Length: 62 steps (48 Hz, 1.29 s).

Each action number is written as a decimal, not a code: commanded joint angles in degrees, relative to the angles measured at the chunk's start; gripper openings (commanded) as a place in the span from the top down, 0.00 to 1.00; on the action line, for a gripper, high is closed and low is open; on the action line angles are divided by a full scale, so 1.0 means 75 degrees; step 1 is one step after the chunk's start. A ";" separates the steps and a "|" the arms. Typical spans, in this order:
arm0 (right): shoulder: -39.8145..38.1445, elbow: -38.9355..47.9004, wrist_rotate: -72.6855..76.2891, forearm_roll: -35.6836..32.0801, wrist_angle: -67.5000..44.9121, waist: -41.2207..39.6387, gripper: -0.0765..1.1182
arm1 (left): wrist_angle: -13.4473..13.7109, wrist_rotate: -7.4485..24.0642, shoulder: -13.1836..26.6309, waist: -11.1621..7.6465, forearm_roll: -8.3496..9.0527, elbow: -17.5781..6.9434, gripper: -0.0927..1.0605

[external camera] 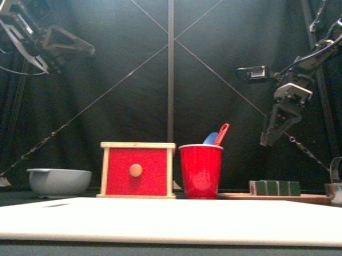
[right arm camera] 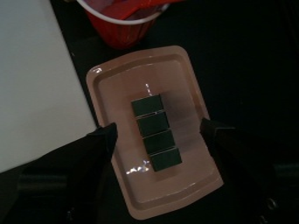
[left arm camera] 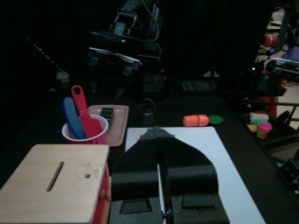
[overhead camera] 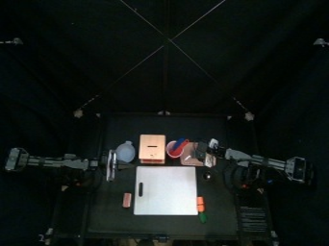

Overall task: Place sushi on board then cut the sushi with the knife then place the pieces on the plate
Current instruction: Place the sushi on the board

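Note:
The seams (right arm camera: 149,114) between the blocks are tight and the row is unbroken, so the sushi roll (right arm camera: 156,133) will stay joined when I lift it.
The sushi roll (right arm camera: 156,134), a row of dark green blocks, lies whole on the pink tray (right arm camera: 117,83), just right of the red cup (external camera: 201,170) that holds a blue and a red knife (external camera: 217,133). In the front view the roll (external camera: 277,187) sits low at the right. My right gripper (external camera: 277,128) hangs open above it, and in the right wrist view its jaws stand to either side of the roll without touching it. The white cutting board (overhead camera: 167,190) lies bare in the middle. My left gripper (left arm camera: 163,179) rests shut and empty at the left, beside the wooden box (left arm camera: 52,175).
The wooden box with the red drawer front (external camera: 136,170) stands left of the cup, and the blue-grey bowl (external camera: 59,180) further left. Small toy foods lie beside the board: a red one (overhead camera: 126,200) on its left, an orange one (overhead camera: 203,204) and a green one (overhead camera: 203,215) on its right.

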 commanded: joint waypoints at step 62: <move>0.2801 -0.0434 -0.0691 0.0047 -0.0727 -0.0551 0.08 | -0.0070 0.0000 0.0023 0.0082 0.0000 0.0023 0.94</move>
